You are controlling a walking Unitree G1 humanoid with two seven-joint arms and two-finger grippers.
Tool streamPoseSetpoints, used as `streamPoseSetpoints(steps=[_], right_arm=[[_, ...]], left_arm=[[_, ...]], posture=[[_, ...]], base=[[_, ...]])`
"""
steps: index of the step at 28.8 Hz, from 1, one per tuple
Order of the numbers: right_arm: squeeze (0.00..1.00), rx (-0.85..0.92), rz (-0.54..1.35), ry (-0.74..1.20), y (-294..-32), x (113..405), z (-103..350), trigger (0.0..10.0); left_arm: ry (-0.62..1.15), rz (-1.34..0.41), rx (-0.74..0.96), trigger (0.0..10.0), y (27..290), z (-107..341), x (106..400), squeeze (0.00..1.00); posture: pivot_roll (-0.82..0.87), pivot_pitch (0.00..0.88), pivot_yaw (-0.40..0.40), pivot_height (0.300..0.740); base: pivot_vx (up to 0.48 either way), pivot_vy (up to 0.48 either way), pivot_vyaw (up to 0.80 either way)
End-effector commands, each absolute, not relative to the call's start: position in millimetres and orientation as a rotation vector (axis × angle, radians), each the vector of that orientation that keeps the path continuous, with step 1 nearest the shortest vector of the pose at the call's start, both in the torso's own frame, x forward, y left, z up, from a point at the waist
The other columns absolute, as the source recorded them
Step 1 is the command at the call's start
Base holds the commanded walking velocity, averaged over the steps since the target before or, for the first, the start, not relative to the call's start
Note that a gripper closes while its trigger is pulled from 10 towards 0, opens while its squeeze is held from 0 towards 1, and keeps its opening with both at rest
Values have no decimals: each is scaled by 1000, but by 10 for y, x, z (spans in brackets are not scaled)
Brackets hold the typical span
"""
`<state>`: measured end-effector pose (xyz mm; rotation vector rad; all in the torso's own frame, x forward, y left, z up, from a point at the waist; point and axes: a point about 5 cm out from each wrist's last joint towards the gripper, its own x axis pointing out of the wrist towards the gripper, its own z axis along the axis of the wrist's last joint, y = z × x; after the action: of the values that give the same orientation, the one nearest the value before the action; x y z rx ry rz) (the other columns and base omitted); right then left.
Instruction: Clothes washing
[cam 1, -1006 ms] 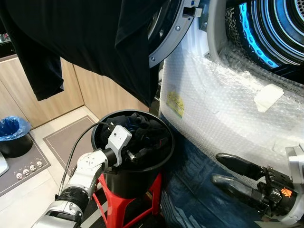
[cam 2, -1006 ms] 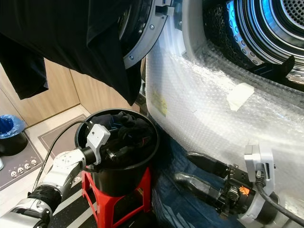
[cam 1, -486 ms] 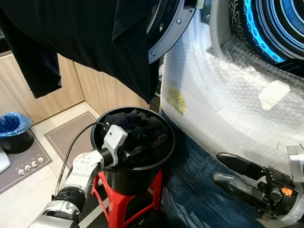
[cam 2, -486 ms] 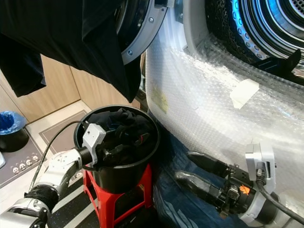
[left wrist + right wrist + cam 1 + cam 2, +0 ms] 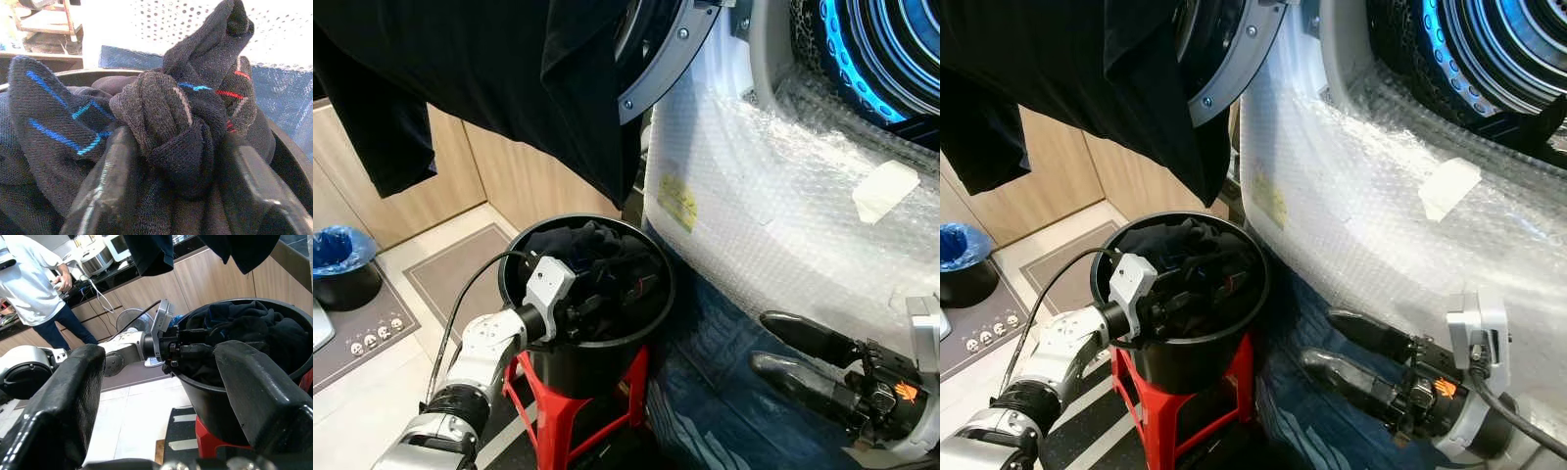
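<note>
The blue-lined flap point(image 5: 61, 117) runs on into the knotted dark grey sock point(image 5: 164, 115). I expect the flap to rise along with the knotted sock when I lift.
A black bucket point(image 5: 653, 262) on a red stool point(image 5: 536, 403) holds dark clothes point(image 5: 592, 253). My left gripper point(image 5: 595, 307) reaches over the near rim into the pile. In the left wrist view its fingers point(image 5: 102, 196) stand apart on either side of a knotted dark grey sock point(image 5: 171, 127) with blue and red lines, which fills the gap between them. My right gripper point(image 5: 762, 343) is open and holds nothing, low in front of the washing machine's bubble-wrapped front point(image 5: 773, 215). The drum point(image 5: 886, 49) is open, its door point(image 5: 668, 59) swung out.
A large black garment point(image 5: 489, 69) hangs over the door, above the bucket. A blue cloth point(image 5: 705, 401) hangs below the bubble wrap, over the machine's lower front. A bin with a blue bag point(image 5: 337, 266) stands at the left. A person point(image 5: 34, 284) stands by the far counter.
The left gripper has pushed a little deeper into the bucket's clothes. The right gripper stays where it was. The camera has shifted slightly.
</note>
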<state>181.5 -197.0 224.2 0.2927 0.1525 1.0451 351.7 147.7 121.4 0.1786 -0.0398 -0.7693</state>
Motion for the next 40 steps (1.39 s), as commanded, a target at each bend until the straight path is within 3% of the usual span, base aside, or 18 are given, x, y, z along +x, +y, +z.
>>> streamPoseSetpoints(steps=[1,20,30,31,32,33,34,40], right_arm=[[0,274,1048,141,-1968,1806,2282,10000],[0,284,1071,123,-1916,1904,2226,10000],[0,280,1083,89,-1886,2083,2139,10000],[0,275,1085,81,-1886,2120,2131,10000],[0,275,1085,81,-1886,2120,2131,10000],[0,269,1089,67,-1888,2180,2127,10000],[0,267,1090,64,-1888,2193,2127,10000],[0,255,1101,29,-1877,2320,2111,10000]], left_arm=[[-41,-786,183,0,1471,1208,3501,0],[-122,-699,230,0,1615,1287,3449,0],[-213,-590,204,0,1638,1400,3344,0],[-216,-590,203,1294,1596,1402,3314,0],[-216,-590,203,1294,1596,1402,3314,0],[-229,-595,209,9216,1521,1407,3255,0],[-231,-596,210,10000,1502,1406,3244,0],[-238,-589,225,10000,1424,1410,3163,0]], posture=[[-175,220,-76,740],[-130,176,-68,740],[-96,88,-54,740],[-91,68,-51,740],[-91,68,-51,740],[-85,48,-49,740],[-82,41,-49,740],[-61,0,-52,740]], base=[[0,0,0],[0,0,0],[0,0,0],[0,0,0],[0,0,0],[0,0,0],[0,0,0],[0,0,0]])
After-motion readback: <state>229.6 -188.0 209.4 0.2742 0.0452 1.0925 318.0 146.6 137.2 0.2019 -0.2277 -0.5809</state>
